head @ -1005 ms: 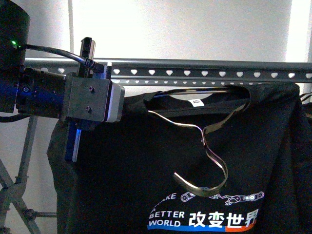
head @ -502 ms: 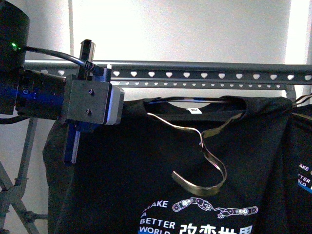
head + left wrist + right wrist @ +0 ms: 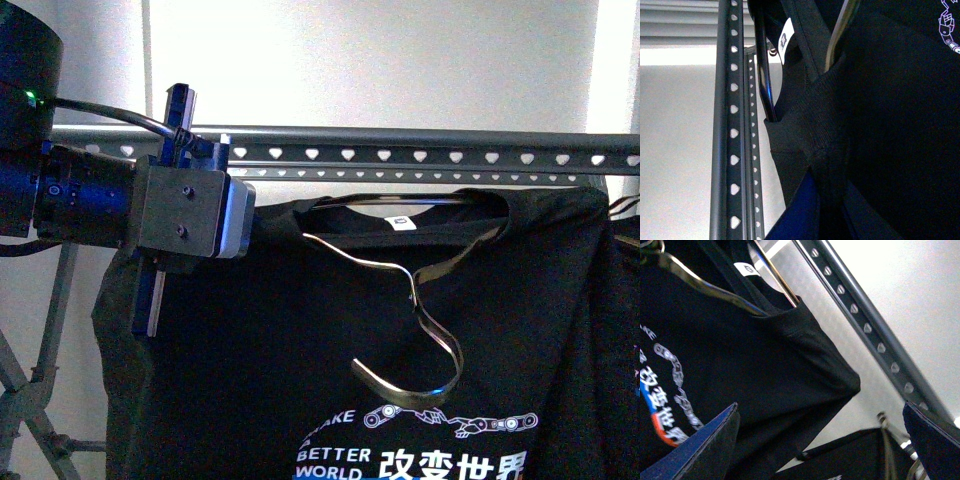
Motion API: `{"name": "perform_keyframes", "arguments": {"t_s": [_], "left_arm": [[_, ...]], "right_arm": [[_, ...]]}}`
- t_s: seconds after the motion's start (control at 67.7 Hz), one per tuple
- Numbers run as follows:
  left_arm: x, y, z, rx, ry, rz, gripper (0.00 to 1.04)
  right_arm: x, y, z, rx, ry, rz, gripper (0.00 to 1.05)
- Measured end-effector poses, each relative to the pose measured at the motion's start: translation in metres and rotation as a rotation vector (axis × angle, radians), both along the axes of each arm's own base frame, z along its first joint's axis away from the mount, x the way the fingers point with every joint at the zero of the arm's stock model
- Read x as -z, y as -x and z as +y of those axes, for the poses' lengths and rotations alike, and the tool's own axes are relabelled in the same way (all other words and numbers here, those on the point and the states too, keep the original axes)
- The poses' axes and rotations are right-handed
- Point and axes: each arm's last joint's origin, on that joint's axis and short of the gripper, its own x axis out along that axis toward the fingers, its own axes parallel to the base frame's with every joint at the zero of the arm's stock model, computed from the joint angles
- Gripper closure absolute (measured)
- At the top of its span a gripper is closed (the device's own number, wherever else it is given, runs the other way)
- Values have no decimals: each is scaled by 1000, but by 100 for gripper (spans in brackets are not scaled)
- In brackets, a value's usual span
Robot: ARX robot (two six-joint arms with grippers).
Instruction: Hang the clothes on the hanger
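The wire hanger will follow and its hook (image 3: 408, 397) will swing upright when the robot turns the black tee's shoulder, because brass wire (image 3: 495, 235) runs into that shoulder.
The clothes (image 3: 300, 340), a black tee with white print low on its front, hang just below the hanger (image 3: 420, 155), a grey rail with heart-shaped holes. My left gripper (image 3: 238, 215) is shut on the tee's shoulder seam beside the collar. In the left wrist view its blue fingers (image 3: 800, 210) pinch the black fabric (image 3: 830, 130) next to the rail (image 3: 732, 125). My right gripper (image 3: 817, 440) is open, and the tee's other shoulder (image 3: 790, 355) is still ahead of its spread fingers. The right gripper does not show in the front view.
A brass wire hanger (image 3: 420, 300) runs through the collar, its hook dangling over the chest. A second black tee (image 3: 625, 300) hangs at the right edge, also below the right gripper (image 3: 855, 455). Grey rack legs (image 3: 40, 400) stand at the left.
The tee swung left and down half a second ago and has swung back right and slightly higher. The neighbouring tee's print at the right edge is almost hidden again. The left gripper barely shifted.
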Motion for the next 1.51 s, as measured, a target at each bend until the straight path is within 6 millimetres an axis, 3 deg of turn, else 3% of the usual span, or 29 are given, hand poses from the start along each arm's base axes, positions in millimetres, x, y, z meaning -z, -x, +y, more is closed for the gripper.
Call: {"name": "perform_keyframes", "arguments": {"t_s": [0.148,0.458,0.975,1.211,1.507], "left_arm": [[0,0,0,1,-2,-2,100],[0,0,0,1,-6,-8,100],[0,0,0,1,-7,-9,100],[0,0,0,-3,-8,-9,100],[-1,0,0,-3,-8,-13,100]], "right_arm": [[-10,-28,7,-31,235,-100,7],[-17,-74,26,-10,509,-230,7],[-3,-135,49,77,546,-223,7],[1,-148,55,107,523,-214,8],[1,-149,53,112,499,-210,45]]}}
